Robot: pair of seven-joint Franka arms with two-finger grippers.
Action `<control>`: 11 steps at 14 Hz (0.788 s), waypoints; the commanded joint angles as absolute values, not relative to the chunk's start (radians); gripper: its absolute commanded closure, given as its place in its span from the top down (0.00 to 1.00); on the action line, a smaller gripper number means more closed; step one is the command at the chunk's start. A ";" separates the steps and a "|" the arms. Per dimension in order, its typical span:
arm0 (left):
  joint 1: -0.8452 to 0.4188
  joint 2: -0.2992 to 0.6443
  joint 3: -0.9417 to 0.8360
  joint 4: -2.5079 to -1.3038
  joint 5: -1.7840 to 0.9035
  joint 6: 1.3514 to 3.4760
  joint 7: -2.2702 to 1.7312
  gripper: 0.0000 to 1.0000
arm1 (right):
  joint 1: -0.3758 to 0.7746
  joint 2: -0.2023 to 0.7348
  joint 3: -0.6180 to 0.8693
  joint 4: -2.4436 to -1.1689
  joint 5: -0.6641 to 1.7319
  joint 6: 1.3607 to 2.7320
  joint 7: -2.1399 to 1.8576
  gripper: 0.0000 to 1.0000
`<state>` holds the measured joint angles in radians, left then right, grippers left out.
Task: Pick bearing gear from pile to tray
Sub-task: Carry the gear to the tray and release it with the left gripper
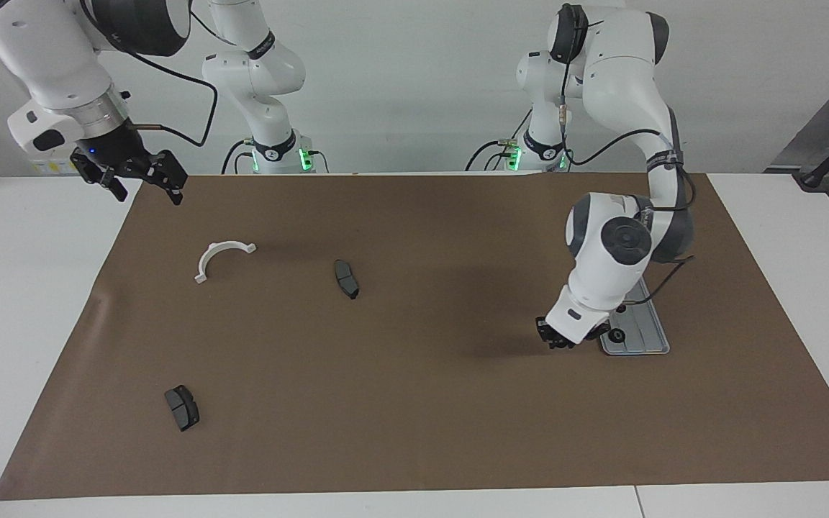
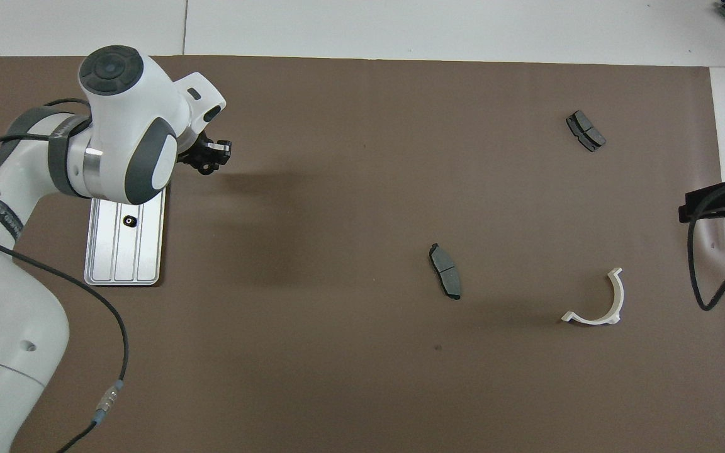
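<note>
The tray's end (image 2: 119,260) beyond the black round pieces is empty, so my left gripper goes on carrying the bearing gear until it hangs low above that tray end (image 2: 117,257).
My left gripper (image 1: 555,338) (image 2: 207,156) hangs over the brown mat just beside the tray's edge, shut on a small black bearing gear (image 2: 202,161). The silver ridged tray (image 1: 648,332) (image 2: 124,258) lies toward the left arm's end of the table, partly covered by the arm. Two black round pieces (image 1: 616,335) (image 2: 129,221) lie in it. The pile's remaining parts are a white half-ring bracket (image 1: 222,257) (image 2: 598,302) and two dark pad blocks (image 1: 346,278) (image 1: 182,407). My right gripper (image 1: 141,180) (image 2: 715,204) waits open above the mat's edge at the right arm's end.
The brown mat (image 1: 414,403) covers most of the white table. The left arm's elbow and black cable (image 1: 663,280) hang over the tray. A cable loops down from the right wrist (image 2: 712,277).
</note>
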<state>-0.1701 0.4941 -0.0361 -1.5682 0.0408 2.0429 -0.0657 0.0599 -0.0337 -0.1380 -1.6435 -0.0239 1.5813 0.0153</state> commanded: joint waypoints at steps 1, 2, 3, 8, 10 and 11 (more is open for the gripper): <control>-0.071 0.359 -0.048 -1.765 0.018 2.068 0.125 0.09 | 0.054 -0.058 -0.135 -1.672 -0.003 1.591 0.026 1.00; -0.046 0.336 -0.048 -1.799 0.017 2.069 0.176 0.09 | 0.055 -0.060 -0.127 -1.672 -0.003 1.591 0.028 1.00; -0.022 0.313 -0.046 -1.834 0.017 2.071 0.231 0.09 | 0.054 -0.058 -0.123 -1.674 -0.003 1.591 0.028 1.00; 0.074 0.186 -0.046 -2.083 0.015 2.180 0.411 0.09 | 0.037 -0.060 -0.109 -1.674 -0.003 1.591 0.031 1.00; 0.077 0.160 -0.045 -2.153 0.015 2.227 0.425 0.09 | 0.031 -0.060 -0.107 -1.675 -0.003 1.589 0.032 1.00; 0.089 0.149 -0.044 -2.176 0.015 2.235 0.426 0.09 | 0.031 -0.060 -0.107 -1.675 -0.003 1.589 0.031 1.00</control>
<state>0.0703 0.2122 -0.0370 -2.0822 0.0322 2.1843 0.4005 0.0570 -0.0338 -0.1273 -1.6463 -0.0238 1.5811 0.0185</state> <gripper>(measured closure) 0.648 0.000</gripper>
